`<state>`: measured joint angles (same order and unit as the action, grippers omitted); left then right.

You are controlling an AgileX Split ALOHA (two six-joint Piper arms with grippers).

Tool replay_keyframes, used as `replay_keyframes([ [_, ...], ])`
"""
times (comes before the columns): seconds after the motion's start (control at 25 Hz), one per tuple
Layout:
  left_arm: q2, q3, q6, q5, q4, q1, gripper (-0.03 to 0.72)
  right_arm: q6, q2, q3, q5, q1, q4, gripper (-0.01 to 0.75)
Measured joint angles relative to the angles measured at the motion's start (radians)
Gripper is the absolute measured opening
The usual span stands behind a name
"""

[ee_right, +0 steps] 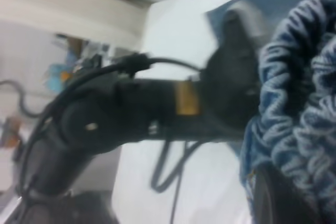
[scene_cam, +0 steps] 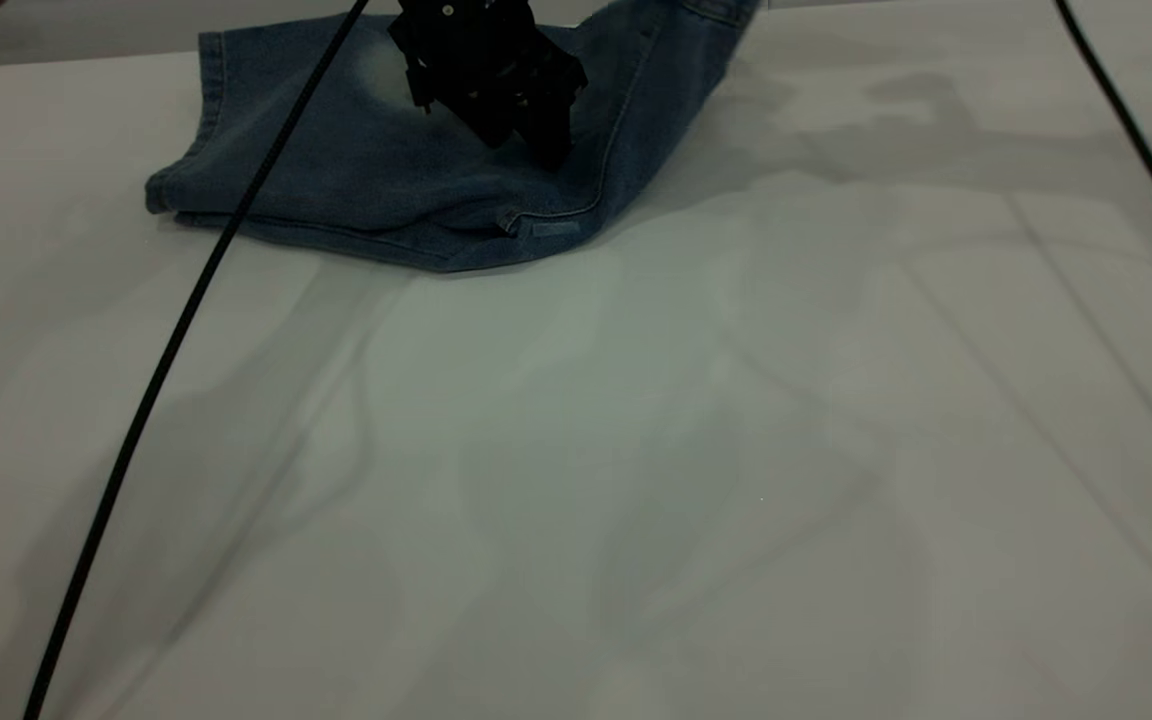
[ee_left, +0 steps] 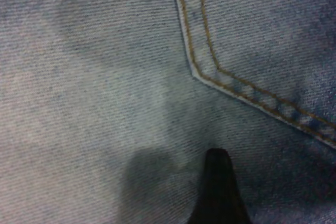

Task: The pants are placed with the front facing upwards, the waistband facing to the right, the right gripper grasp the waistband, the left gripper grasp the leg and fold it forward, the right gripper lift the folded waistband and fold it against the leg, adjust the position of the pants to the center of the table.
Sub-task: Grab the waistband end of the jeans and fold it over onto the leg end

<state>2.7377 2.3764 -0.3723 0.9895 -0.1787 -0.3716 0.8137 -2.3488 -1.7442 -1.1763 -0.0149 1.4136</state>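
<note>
My left gripper is on the middle of the pants (scene_cam: pixel 509 178) and is in the way of the waistband's fold. It should move toward the leg hems and lift out of the way.
The blue denim pants (scene_cam: pixel 386 170) lie folded at the far side of the table (scene_cam: pixel 576 450), leg hems to the left. Their right end rises off the surface and leaves the exterior view at the top edge. My left gripper (scene_cam: pixel 536 145) presses down onto the middle of the pants, beside a tan-stitched pocket seam (ee_left: pixel 231 77); the left wrist view is filled with denim (ee_left: pixel 105 77) around that gripper (ee_left: pixel 219 184). My right gripper (ee_right: pixel 286 195), out of the exterior view, is shut on the ruffled waistband (ee_right: pixel 302 98) and holds it up off the table.
A black cable (scene_cam: pixel 166 350) crosses the table from the top centre to the bottom left corner. Another cable (scene_cam: pixel 1136 140) runs along the right edge. The left arm (ee_right: pixel 131 114) shows beyond the waistband in the right wrist view. White table extends in front of the pants.
</note>
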Motion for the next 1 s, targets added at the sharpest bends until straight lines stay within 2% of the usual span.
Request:
replay_keyframes([
  [0.2, -0.007, 0.0, 0.0, 0.018, 0.0, 0.0, 0.481, -0.001, -0.001, -0.001, 0.003, -0.046, 0.005, 0.045],
  [0.44, -0.074, 0.021, -0.003, 0.146, 0.008, 0.0, 0.481, -0.001, -0.003, -0.001, 0.008, -0.045, 0.006, 0.045],
  [0.56, -0.106, 0.061, -0.003, 0.225, 0.066, 0.001, 0.481, -0.001, -0.003, -0.004, 0.008, -0.045, 0.005, 0.045],
  [0.8, -0.108, 0.089, 0.049, 0.234, 0.219, 0.021, 0.481, -0.011, -0.003, -0.008, 0.001, -0.045, 0.005, 0.045],
  [1.0, -0.108, 0.086, 0.05, 0.232, 0.231, 0.066, 0.481, -0.011, -0.003, -0.008, -0.001, -0.045, 0.005, 0.044],
])
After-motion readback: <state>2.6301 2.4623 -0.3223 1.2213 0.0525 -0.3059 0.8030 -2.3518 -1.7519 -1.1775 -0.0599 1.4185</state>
